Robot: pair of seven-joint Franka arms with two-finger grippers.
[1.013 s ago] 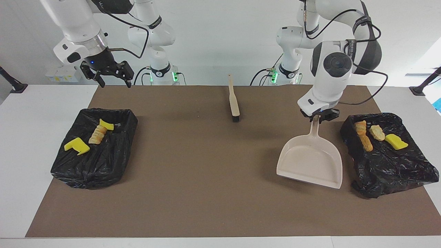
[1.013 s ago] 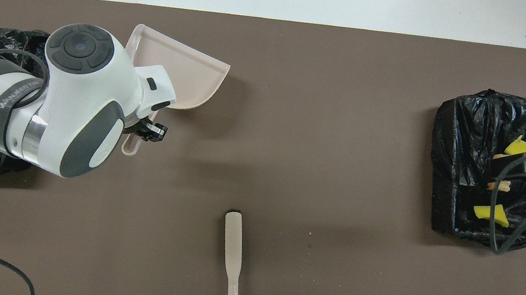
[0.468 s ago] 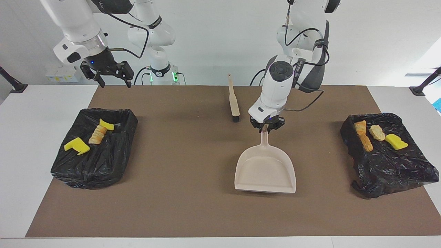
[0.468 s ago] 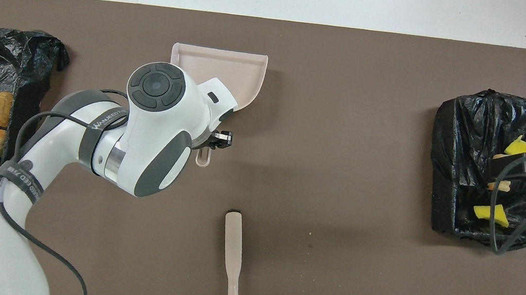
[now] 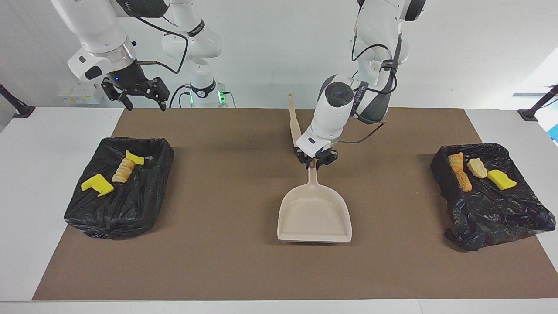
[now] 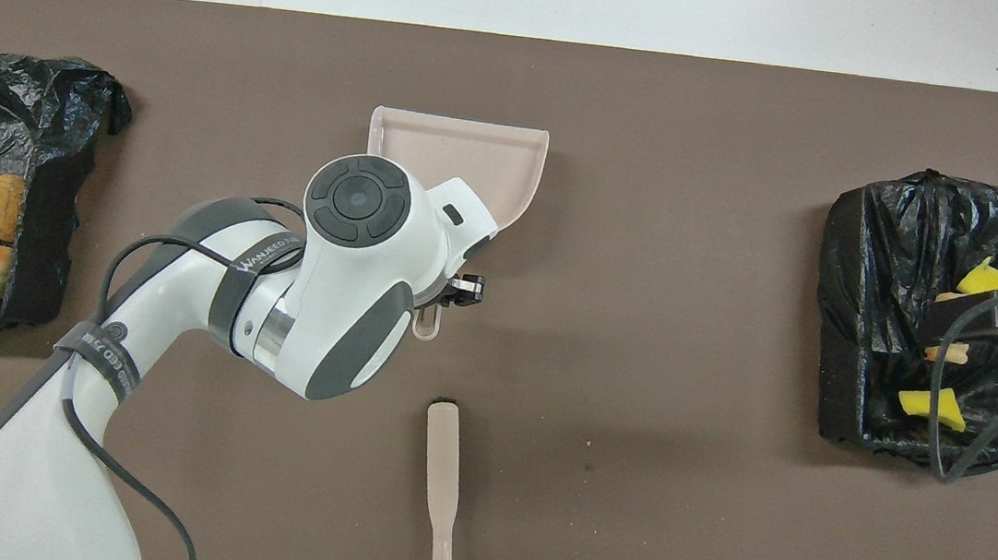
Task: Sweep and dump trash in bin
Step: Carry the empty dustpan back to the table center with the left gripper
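Observation:
I should keep lowering the empty dustpan point(image 5: 314, 213) with my left gripper until it lies flat, and then let go, because it hangs over clear brown mat point(image 5: 274, 220) with its handle toward the brush.
My left gripper point(image 5: 314, 164) is shut on the handle of the empty beige dustpan point(image 5: 314, 216), over the middle of the brown mat; the pan also shows in the overhead view point(image 6: 475, 152). The trash lies in two black-bagged bins. The bin point(image 5: 117, 205) at the right arm's end holds two yellow chunks point(image 5: 96, 184) and a bread lump point(image 5: 124, 170). The bin point(image 5: 492, 209) at the left arm's end holds bread lumps point(image 5: 457, 163) and a yellow chunk point(image 5: 501, 179). My right gripper point(image 5: 140, 101) is open, empty and raised over the near edge of its bin.
The beige brush point(image 5: 295, 126) lies on the mat nearer to the robots than the dustpan, its bristles toward the pan's handle; it also shows in the overhead view point(image 6: 442, 469). White table point(image 5: 52, 131) borders the brown mat point(image 5: 226, 261).
My left gripper has carried the dustpan from beside the bin at the left arm's end to the middle of the mat and squared it up. The right arm has not moved.

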